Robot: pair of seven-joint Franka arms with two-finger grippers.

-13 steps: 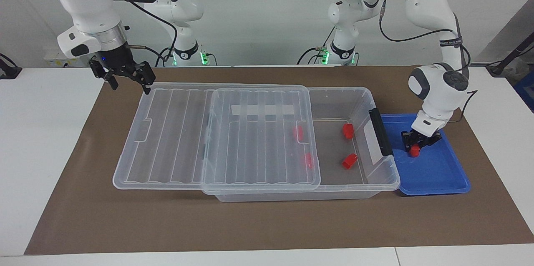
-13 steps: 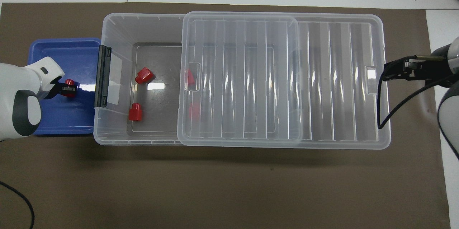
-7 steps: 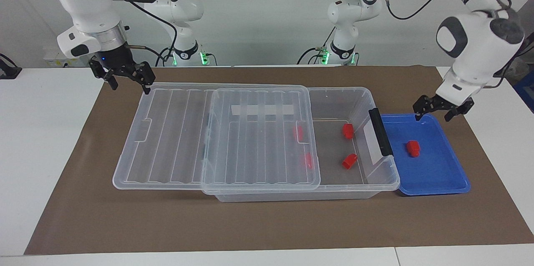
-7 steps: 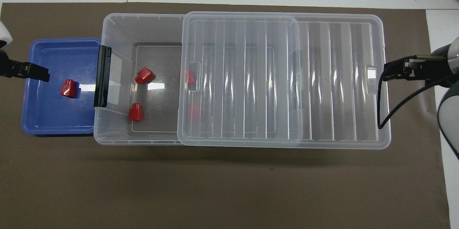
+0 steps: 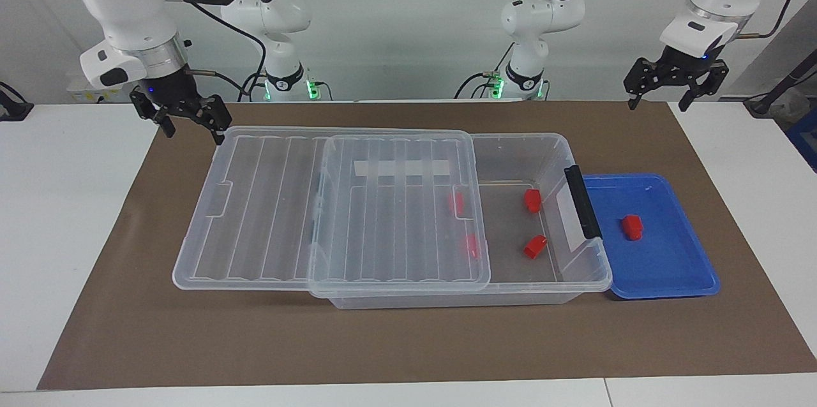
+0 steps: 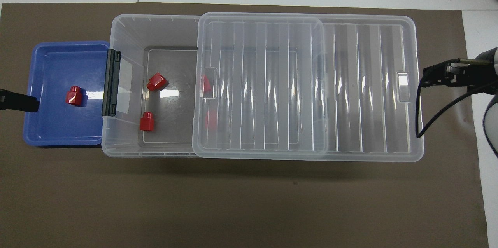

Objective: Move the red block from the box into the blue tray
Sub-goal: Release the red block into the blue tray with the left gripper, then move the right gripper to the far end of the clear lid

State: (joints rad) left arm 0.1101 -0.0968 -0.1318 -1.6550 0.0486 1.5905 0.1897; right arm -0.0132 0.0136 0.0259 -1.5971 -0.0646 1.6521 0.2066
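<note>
The lid's long edges [image 6: 261,154] run along the box's rims, so the lid should slide straight to the box's handle end when the robot pushes the lid's end tab [image 6: 402,86].
One red block [image 5: 632,227] [image 6: 73,95] lies loose in the blue tray [image 5: 670,260] [image 6: 58,125], which sits against the handle end of the clear box [image 5: 523,295] [image 6: 128,34]. Two more red blocks [image 5: 532,200] [image 5: 535,246] lie in the box's uncovered part. Two others [image 5: 456,203] [image 5: 472,245] show faintly under the slid-back lid [image 5: 396,203] [image 6: 264,84]. My left gripper [image 5: 660,103] hangs open and empty, high above the mat by the tray's outer rim. My right gripper [image 5: 194,133] [image 6: 426,77] is open and empty, just off the lid's end.
A brown mat [image 5: 408,343] covers the middle of the white table [image 5: 64,215]. The lid overhangs the box toward the right arm's end. A black cable [image 6: 428,119] loops down from the right wrist beside the lid.
My left gripper opened, left the red block in the tray and rose up and away from it. The right gripper edged slightly away from the lid.
</note>
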